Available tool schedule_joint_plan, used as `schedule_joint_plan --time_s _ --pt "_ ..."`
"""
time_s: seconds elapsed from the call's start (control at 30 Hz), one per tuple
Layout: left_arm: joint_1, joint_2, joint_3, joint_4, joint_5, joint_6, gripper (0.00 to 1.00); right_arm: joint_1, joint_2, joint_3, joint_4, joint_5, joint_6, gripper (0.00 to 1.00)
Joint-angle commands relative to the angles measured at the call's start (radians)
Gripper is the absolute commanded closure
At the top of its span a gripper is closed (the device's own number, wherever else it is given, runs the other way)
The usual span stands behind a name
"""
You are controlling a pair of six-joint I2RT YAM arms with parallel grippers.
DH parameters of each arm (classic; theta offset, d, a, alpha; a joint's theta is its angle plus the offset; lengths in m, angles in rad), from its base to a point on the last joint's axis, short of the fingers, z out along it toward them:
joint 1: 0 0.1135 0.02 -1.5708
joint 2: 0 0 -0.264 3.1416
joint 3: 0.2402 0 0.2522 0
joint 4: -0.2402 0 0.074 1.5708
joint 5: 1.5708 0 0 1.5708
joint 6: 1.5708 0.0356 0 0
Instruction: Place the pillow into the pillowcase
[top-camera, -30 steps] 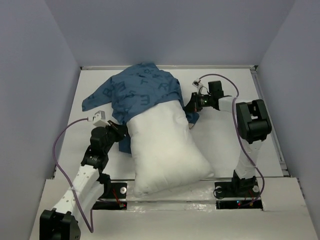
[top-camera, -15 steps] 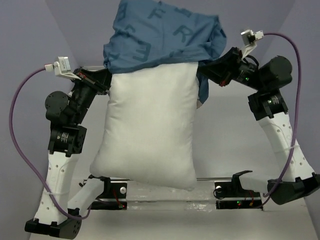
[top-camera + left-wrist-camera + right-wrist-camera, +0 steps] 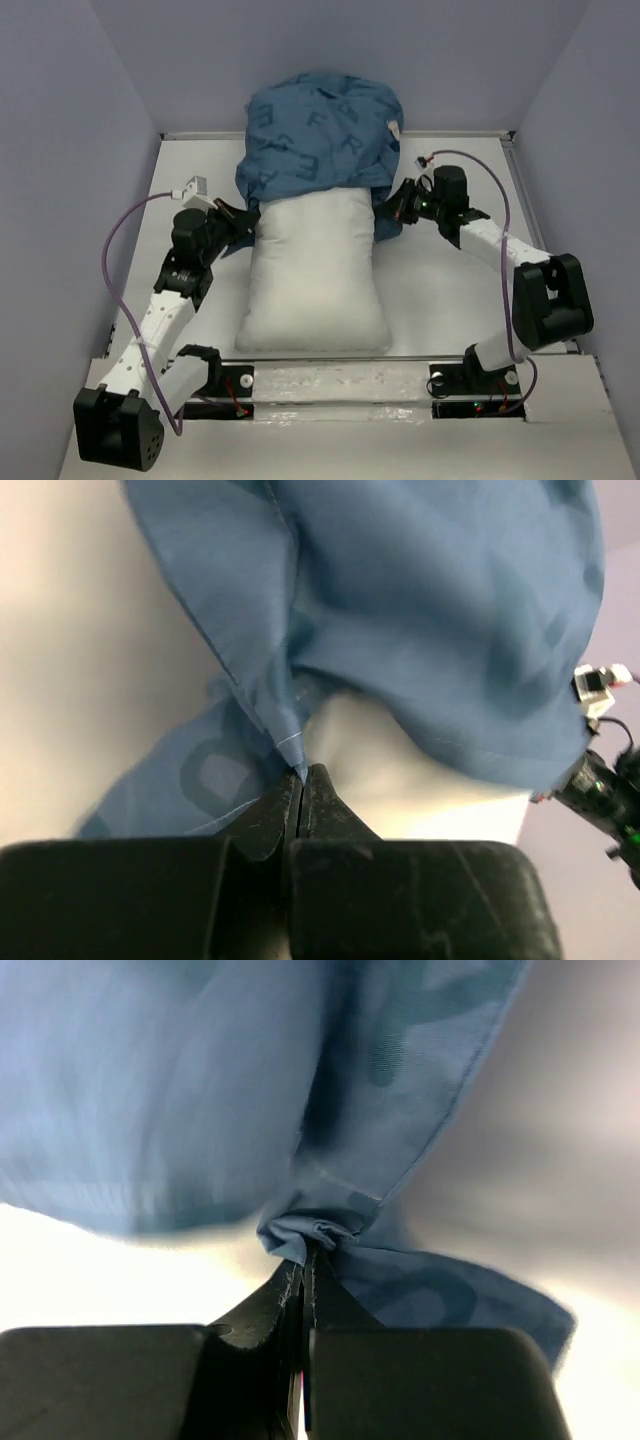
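Note:
Most of the white pillow (image 3: 315, 272) is lying flat outside the pillowcase. My left gripper and my right gripper should raise the hem (image 3: 318, 191) high so the pillow tips in.
The white pillow (image 3: 315, 270) lies lengthwise on the table, its far end inside the dark blue pillowcase (image 3: 320, 135), which bulges up at the back. My left gripper (image 3: 240, 218) is shut on the pillowcase's hem at the pillow's left side; the pinched blue edge (image 3: 285, 730) shows in the left wrist view at my gripper (image 3: 303, 773), with pillow (image 3: 400, 770) behind. My right gripper (image 3: 393, 203) is shut on the hem at the pillow's right side; bunched blue cloth (image 3: 310, 1230) sits at my gripper (image 3: 305, 1252).
The white table (image 3: 450, 290) is walled by grey-lilac panels left, right and behind. The arm bases (image 3: 470, 380) stand at the near edge. Purple cables (image 3: 115, 260) loop beside each arm.
Both arms have come down from a raised hold. The pillow, which hung upright, now lies on the table with the pillowcase over its far end.

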Motion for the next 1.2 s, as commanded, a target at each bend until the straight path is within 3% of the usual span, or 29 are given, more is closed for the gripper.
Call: schedule_joint_plan --time_s 0.0,0.13,0.3,0.4,0.5,0.6,0.67,0.73,0.8,0.87,0.93,0.97,1.0,1.03,1.13,1.17 --pt "-0.017 -0.048 -0.143 0.153 -0.059 -0.008 1.00 0.018 0.027 -0.134 0.044 0.126 -0.078 1.00" --pt "-0.083 -0.105 -0.340 0.150 -0.127 0.009 1.00 0.080 0.030 -0.218 0.030 0.222 -0.118 1.00" --pt "-0.174 -0.391 -0.528 0.053 -0.230 -0.058 1.00 0.162 -0.089 -0.413 0.088 0.301 -0.051 1.00" --pt "-0.200 -0.450 -0.575 0.013 -0.233 -0.081 1.00 0.188 -0.088 -0.442 0.104 0.281 -0.037 1.00" --pt "-0.212 -0.427 -0.521 -0.020 -0.234 -0.038 1.00 0.188 -0.115 -0.426 0.083 0.278 -0.063 1.00" --pt "-0.247 -0.439 -0.439 -0.057 -0.234 0.014 1.00 0.197 -0.219 -0.427 0.084 0.158 -0.034 1.00" --pt "-0.263 -0.444 -0.391 -0.052 -0.210 0.020 1.00 0.208 -0.255 -0.387 -0.023 0.013 -0.070 1.00" --pt "-0.266 -0.415 -0.310 -0.057 -0.111 0.022 1.00 0.208 -0.337 -0.340 -0.203 -0.076 -0.176 0.94" --pt "-0.266 -0.375 -0.262 -0.072 -0.029 -0.004 1.00 0.208 -0.387 -0.274 -0.291 -0.159 -0.231 0.99" --pt "-0.269 -0.370 -0.216 -0.061 0.072 -0.052 1.00 0.208 -0.445 -0.245 -0.303 -0.352 -0.216 1.00" --pt "-0.269 -0.387 -0.167 0.019 0.112 -0.141 1.00 0.208 -0.506 -0.193 -0.173 -0.423 -0.030 1.00" --pt "-0.269 -0.386 -0.147 0.060 0.118 -0.171 1.00 0.208 -0.522 -0.176 0.046 -0.481 0.053 1.00" --pt "-0.269 -0.355 -0.107 0.093 0.121 -0.197 1.00 0.208 -0.523 -0.115 0.161 -0.526 0.238 1.00" --pt "-0.269 -0.324 -0.008 0.094 0.129 -0.196 1.00 0.208 -0.498 -0.070 0.252 -0.534 0.328 1.00" --pt "-0.263 -0.217 0.104 0.135 0.096 -0.230 1.00 0.142 -0.340 0.109 0.552 -0.458 0.633 1.00" --pt "-0.249 -0.217 0.129 0.138 0.100 -0.241 1.00 0.107 -0.339 0.130 0.553 -0.457 0.739 1.00"
